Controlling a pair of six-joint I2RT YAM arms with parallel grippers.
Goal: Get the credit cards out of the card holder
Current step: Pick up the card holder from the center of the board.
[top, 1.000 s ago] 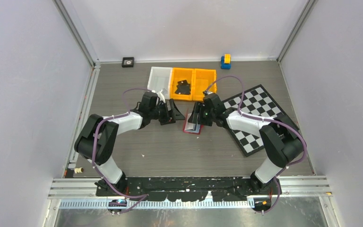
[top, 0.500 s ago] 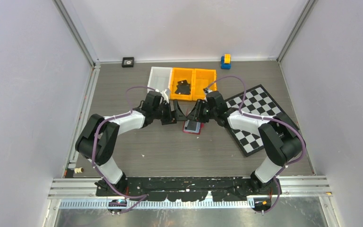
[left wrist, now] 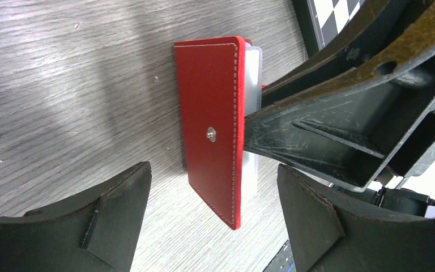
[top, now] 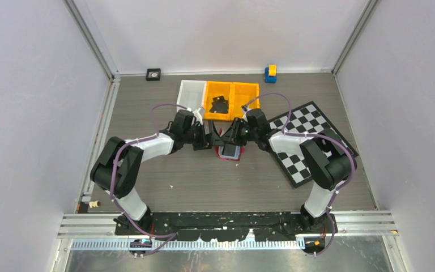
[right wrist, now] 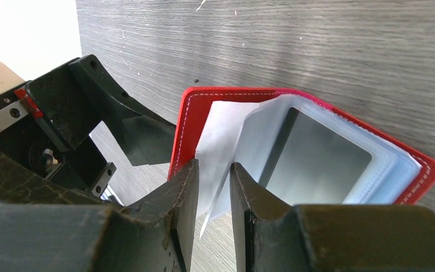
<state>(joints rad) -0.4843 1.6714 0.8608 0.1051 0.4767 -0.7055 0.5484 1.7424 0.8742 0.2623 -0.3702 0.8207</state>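
The credit card [right wrist: 320,161] lies flat and my right gripper has its fingers on both sides of a sleeve leaf, so my left gripper should grip the upright cover [left wrist: 218,181] and lift the card holder.
The red card holder [top: 229,152] lies open on the table between both grippers. One cover [left wrist: 209,130] stands upright, its snap stud facing my left wrist camera. My left gripper [left wrist: 212,181] is open, its fingers wide on either side of that cover's near edge without touching it. Pale clear sleeves [right wrist: 249,136] fan out of the card holder [right wrist: 184,130]. One credit card [right wrist: 317,164] shows as a grey rounded rectangle inside a sleeve. My right gripper [right wrist: 214,175] straddles one sleeve leaf, the jaws narrow with a gap still showing.
Two orange bins [top: 231,101], one holding black pieces, and a white bin [top: 192,93] stand just behind the grippers. A chequered board [top: 308,141] lies under the right arm. A blue and yellow block [top: 270,72] and a small black object [top: 153,73] sit at the back wall.
My right gripper has stayed by the card holder's far edge and narrowed its jaws around a sleeve. My left gripper has opened wider and edged right.
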